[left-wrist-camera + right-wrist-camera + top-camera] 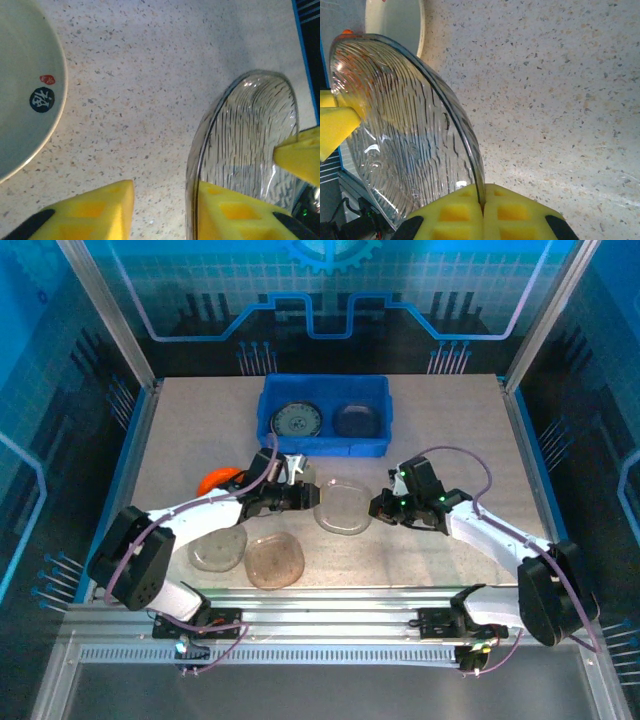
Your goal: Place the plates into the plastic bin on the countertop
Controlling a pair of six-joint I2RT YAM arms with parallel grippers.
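The robot's right gripper is closed on the glass plate's near rim point(368, 509). It should let go and move away once the left gripper closes on the opposite rim point(319, 509).
A clear ribbed glass plate point(343, 508) point(405, 135) is held tilted above the countertop point(440, 440) between both arms. My right gripper point(378, 506) point(482, 192) is shut on its near rim. My left gripper point(308, 495) point(165, 187) stands open astride the opposite rim of the glass plate point(250, 140): one yellow finger point(235, 212) lies against the plate's inner side, the other point(95, 212) is apart from it. The blue plastic bin point(325, 388) at the back holds a blue-patterned plate point(296, 420) and a dark glass plate point(355, 420).
A cream plate point(22, 85) with a red and a dark mark lies beside the left gripper. An orange-red plate point(216, 480) sits behind the left arm. A clear plate point(218, 550) and a brownish plate point(275, 560) lie near the front edge.
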